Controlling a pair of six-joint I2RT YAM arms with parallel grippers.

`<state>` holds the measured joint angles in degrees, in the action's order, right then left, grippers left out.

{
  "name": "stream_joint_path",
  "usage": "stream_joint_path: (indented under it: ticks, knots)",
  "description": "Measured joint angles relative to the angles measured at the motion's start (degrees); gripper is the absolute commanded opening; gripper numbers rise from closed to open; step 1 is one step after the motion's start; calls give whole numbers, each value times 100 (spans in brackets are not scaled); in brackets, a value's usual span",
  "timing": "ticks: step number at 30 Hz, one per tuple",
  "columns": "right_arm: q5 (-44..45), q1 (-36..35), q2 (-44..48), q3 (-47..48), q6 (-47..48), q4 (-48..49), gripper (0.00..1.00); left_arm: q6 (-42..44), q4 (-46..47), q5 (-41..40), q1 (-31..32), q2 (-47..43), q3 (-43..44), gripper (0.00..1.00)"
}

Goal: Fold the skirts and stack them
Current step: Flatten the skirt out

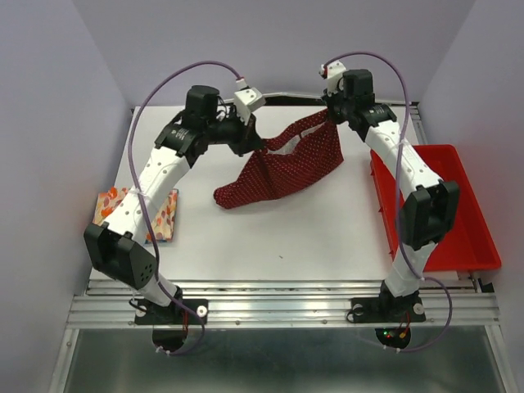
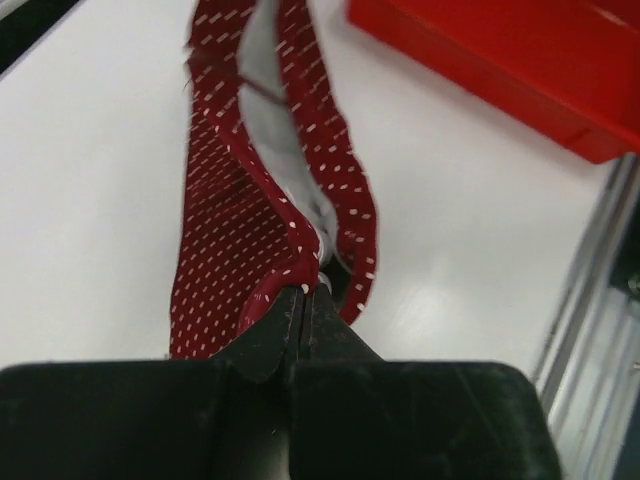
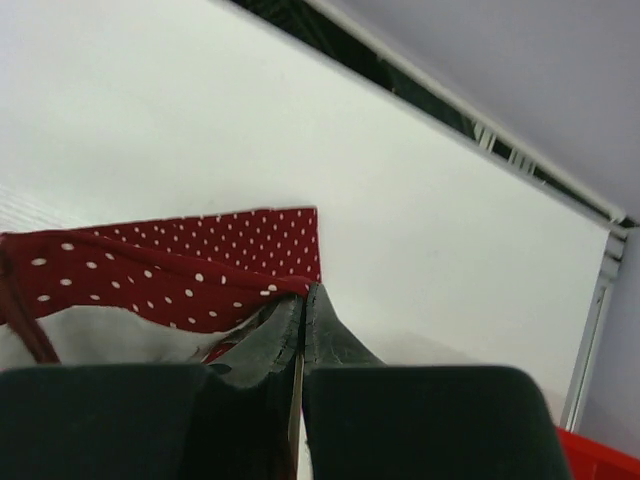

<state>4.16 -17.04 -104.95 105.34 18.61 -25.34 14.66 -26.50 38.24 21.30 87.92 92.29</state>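
The dark red skirt's waist (image 1: 288, 144) gapes slack between both grippers, so my left gripper should draw the waist's corner to the left (image 1: 165, 109), away from my right gripper, until the waist is taut.
The dark red skirt with tiny white dots (image 1: 282, 168) hangs slack between both grippers above the far middle of the table, its lower part trailing onto the surface. My left gripper (image 1: 252, 146) is shut on one corner of its waist, seen in the left wrist view (image 2: 305, 288). My right gripper (image 1: 330, 112) is shut on the other corner, seen in the right wrist view (image 3: 305, 290). The skirt's white lining (image 2: 275, 120) shows. The cream-white skirt with orange flowers (image 1: 164, 215) lies folded at the left edge, partly under my left arm. The blue skirt is hidden.
A red tray (image 1: 458, 205) stands along the right edge of the table and shows in the left wrist view (image 2: 520, 70). Purple walls close in the back and sides. A metal rail runs along the near edge.
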Motion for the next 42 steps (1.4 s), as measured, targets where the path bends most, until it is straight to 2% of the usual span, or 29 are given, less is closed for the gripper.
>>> stream_joint_path:
  ticks: [3, 5, 7, 9, 11, 12, 14, 16, 18, 21, 23, 25, 26, 31, 32, 33, 36, 42]
  knots:
    - [-11, 46, -271, 0, -142, -238, 1, -304, -26, 269, 492, 83, 487, 0]
    - [-44, 52, -444, 105, -260, -481, 1, -420, -129, 295, 662, 402, 1602, 0]
    - [-205, 52, -546, 330, -389, -710, 1, -492, 61, -101, 664, 614, 2428, 0]
    - [-549, 46, -577, 610, -560, -892, 1, -597, 284, -444, 319, 634, 2695, 0]
    - [-922, -2, -402, 706, -706, -916, 1, -839, 420, -1021, -439, 708, 2946, 0]
    - [-1058, -39, -293, 706, -765, -914, 1, -1104, 330, -1276, -1137, 1023, 3407, 0]
    - [-1279, -151, -33, 754, -837, -769, 1, -1287, 380, -1338, -1722, 1427, 3766, 0]
    - [-1305, -271, 57, 1038, -859, -658, 1, -1217, 249, -1305, -2052, 1663, 3438, 0]
    - [-1211, -179, 59, 1320, -883, -647, 1, -787, -96, -1224, -1604, 1495, 2649, 0]
    - [-1082, 140, -13, 1456, -905, -702, 1, -114, -269, -1178, 581, 1047, 1093, 0]
    - [-927, 308, -87, 1480, -898, -761, 1, 74, -382, -931, 1816, 914, 498, 0]
    - [-765, 396, -136, 1480, -861, -850, 1, 151, -616, -719, 2076, 750, 374, 0]
    - [-699, 398, -146, 1478, -833, -898, 1, 125, -669, -658, 1862, 651, 476, 0]
    - [-452, 345, -136, 1478, -678, -857, 1, -236, -197, -859, -1224, 518, 1773, 0]
    - [-538, 330, -133, 1478, -695, -822, 1, -310, -125, -872, -1502, 472, 1871, 0]
    - [-616, 223, -133, 1478, -688, -761, 1, -363, -83, -879, -1606, 376, 1928, 0]
    - [-560, 44, -125, 1480, -608, -743, 1, -422, -22, -857, -1370, 70, 1878, 0]
    - [-413, 160, -125, 1521, -525, -721, 1, -468, 118, -850, -1169, -205, 1744, 0]
